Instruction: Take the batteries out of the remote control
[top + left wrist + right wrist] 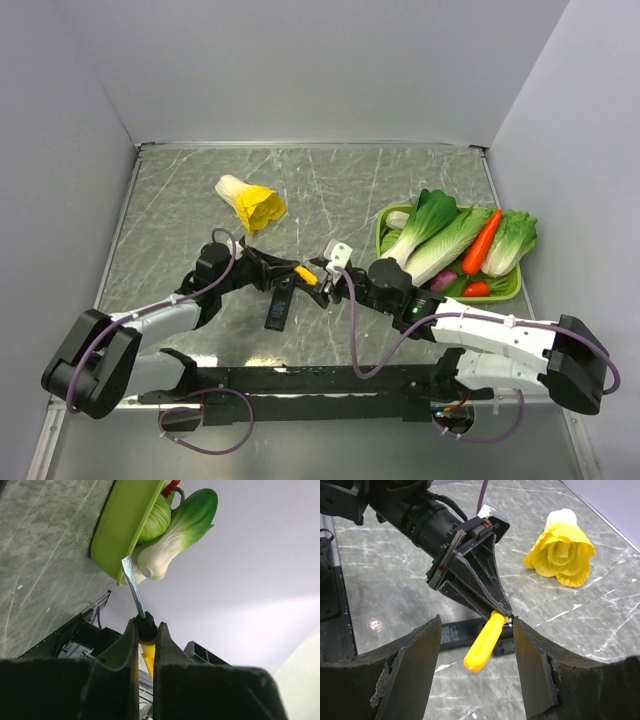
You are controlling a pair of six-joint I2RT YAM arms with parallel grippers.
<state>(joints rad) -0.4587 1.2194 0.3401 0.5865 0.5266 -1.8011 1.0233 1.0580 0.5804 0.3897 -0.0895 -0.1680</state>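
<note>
My left gripper is holding the screwdriver tight by its black collar (146,625), so my right gripper should grab the yellow handle (484,645) before I pry at the remote control's batteries.
The black remote control (279,303) lies flat on the table at the centre, under both grippers. My left gripper (297,272) is shut on the yellow-handled screwdriver (306,275). In the left wrist view the fingers (146,625) clamp its black collar, and the metal shaft (131,585) points away from them. My right gripper (477,621) is open, its jaws on either side of the yellow handle (484,644) without touching it. The remote (454,632) shows below the handle. The batteries are not in view.
A green tray (500,295) of leafy greens, a carrot and other vegetables stands at the right. A yellow-white cabbage (250,203) lies behind the grippers, also in the right wrist view (564,555). Grey walls enclose the marble table.
</note>
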